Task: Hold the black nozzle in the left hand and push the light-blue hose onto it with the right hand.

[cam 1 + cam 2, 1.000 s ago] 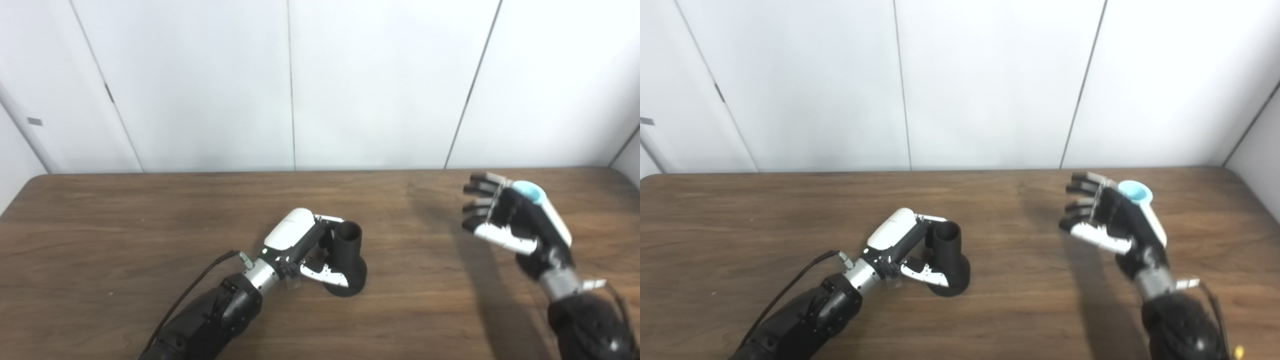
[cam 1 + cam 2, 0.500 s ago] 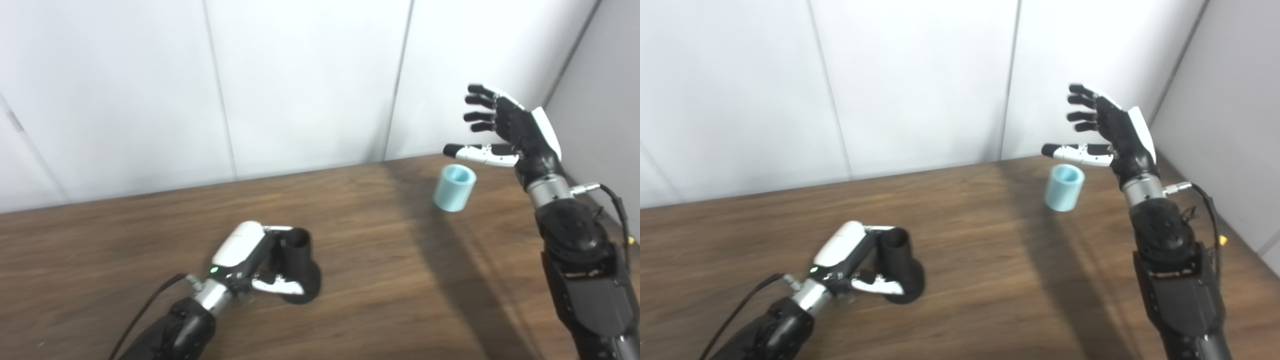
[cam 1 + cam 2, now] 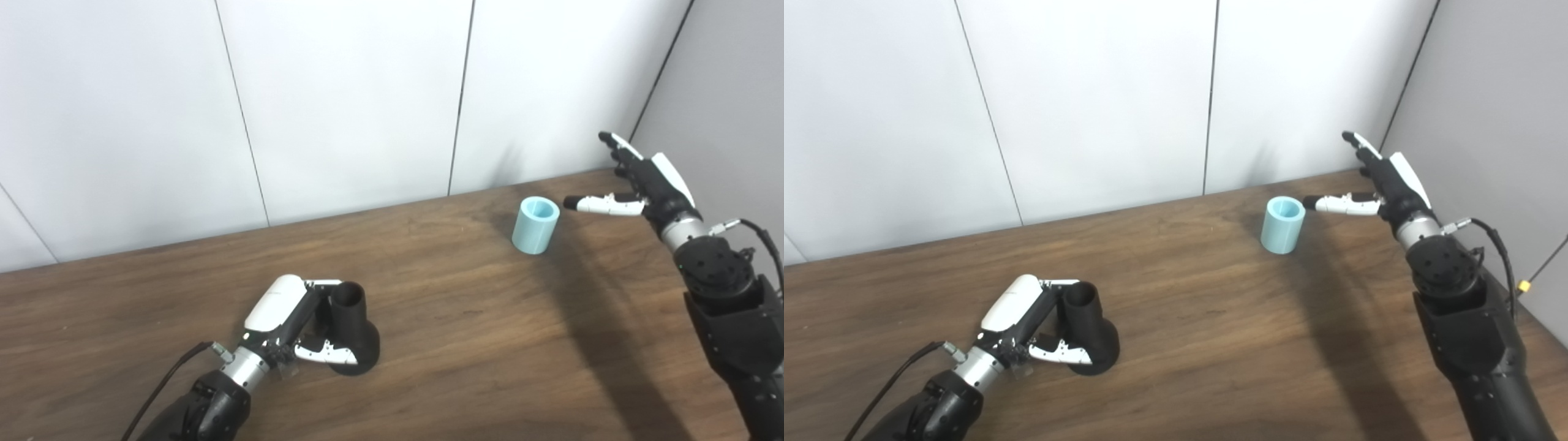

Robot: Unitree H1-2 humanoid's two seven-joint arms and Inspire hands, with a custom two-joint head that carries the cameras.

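When I push the light-blue hose down, I expect it to slip over the black nozzle's neck and stay upright: its open bore nearly matches the neck.
The black nozzle stands upright on its flared base near the table's front left. My left hand is shut on it, fingers behind the neck and thumb across the base. The light-blue hose, a short open-topped tube, stands upright at the far right of the table. Just right of it, my right hand is open with its fingers spread; the thumb points at the hose's rim with a small gap between them. The same hose and right hand show in the right eye view.
The wooden table runs up to white wall panels at the back and a grey wall on the right. A black cable trails from my left wrist. A wide stretch of bare wood lies between nozzle and hose.
The camera has swung to the right. My right hand has dropped from above the hose to its right side, level with the rim. The left hand keeps its hold on the nozzle.
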